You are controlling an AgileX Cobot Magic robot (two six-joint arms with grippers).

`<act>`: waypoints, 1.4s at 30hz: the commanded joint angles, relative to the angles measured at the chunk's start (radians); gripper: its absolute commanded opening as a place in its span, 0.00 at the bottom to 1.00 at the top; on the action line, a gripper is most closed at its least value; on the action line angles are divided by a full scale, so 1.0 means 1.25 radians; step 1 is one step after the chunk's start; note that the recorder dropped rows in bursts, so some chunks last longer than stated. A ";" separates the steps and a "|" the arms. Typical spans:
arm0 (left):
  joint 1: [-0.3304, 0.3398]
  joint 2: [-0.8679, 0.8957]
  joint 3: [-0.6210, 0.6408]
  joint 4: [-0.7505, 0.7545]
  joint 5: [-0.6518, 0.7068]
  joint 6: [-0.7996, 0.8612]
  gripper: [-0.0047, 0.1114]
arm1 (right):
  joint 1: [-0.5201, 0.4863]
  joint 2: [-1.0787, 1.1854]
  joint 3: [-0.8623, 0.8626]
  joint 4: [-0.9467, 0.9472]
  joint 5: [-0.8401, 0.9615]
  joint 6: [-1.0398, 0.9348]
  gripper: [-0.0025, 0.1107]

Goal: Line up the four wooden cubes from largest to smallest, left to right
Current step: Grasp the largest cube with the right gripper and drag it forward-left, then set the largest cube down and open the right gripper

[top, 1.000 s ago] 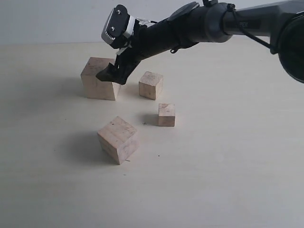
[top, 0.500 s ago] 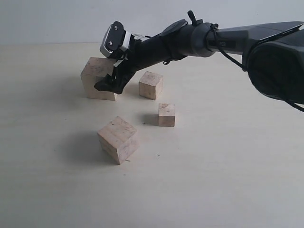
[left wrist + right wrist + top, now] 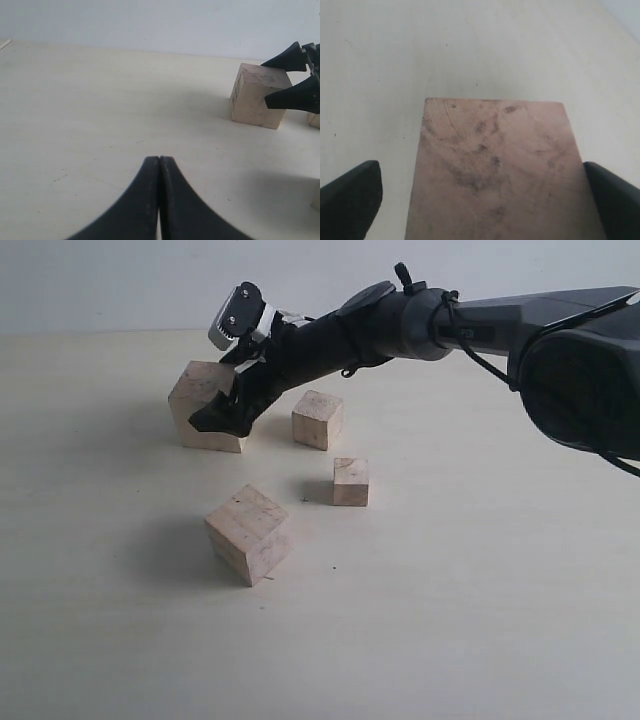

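Note:
Next, my right gripper turns the largest cube [image 3: 198, 390] straight and draws it forward [image 3: 190, 478], because it stands at a slant and farther back than the smallest cube.
The four wooden cubes lie scattered on the pale table. The largest cube [image 3: 195, 390] [image 3: 252, 97] [image 3: 495, 145] is at the back left. The second largest [image 3: 248, 533] is in front, turned at an angle. A smaller cube [image 3: 318, 419] and the smallest cube [image 3: 350, 481] lie right of the middle. My right gripper [image 3: 212, 408] [image 3: 481, 172] [image 3: 269, 82] reaches across and stands open astride the largest cube, with one finger on each side of it. My left gripper [image 3: 159, 160] is shut and empty, high over bare table left of that cube.
The pale tabletop [image 3: 480, 590] stretches bare to the front and right. The right arm's black forearm [image 3: 400, 325] crosses above the back of the table. A grey wall [image 3: 120, 280] runs behind.
The right gripper has dropped and moved left, from just above the largest cube's right edge to down around it. The cubes have stayed where they were.

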 commanded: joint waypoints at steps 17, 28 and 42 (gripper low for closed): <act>0.004 -0.004 0.002 0.001 -0.010 0.001 0.04 | 0.032 -0.020 -0.007 -0.085 0.198 0.081 0.02; 0.004 -0.004 0.002 0.001 -0.010 0.001 0.04 | 0.112 -0.026 -0.007 -0.193 0.144 0.126 0.02; 0.004 -0.004 0.002 0.001 -0.010 0.001 0.04 | 0.112 -0.026 -0.007 -0.432 0.118 0.274 0.02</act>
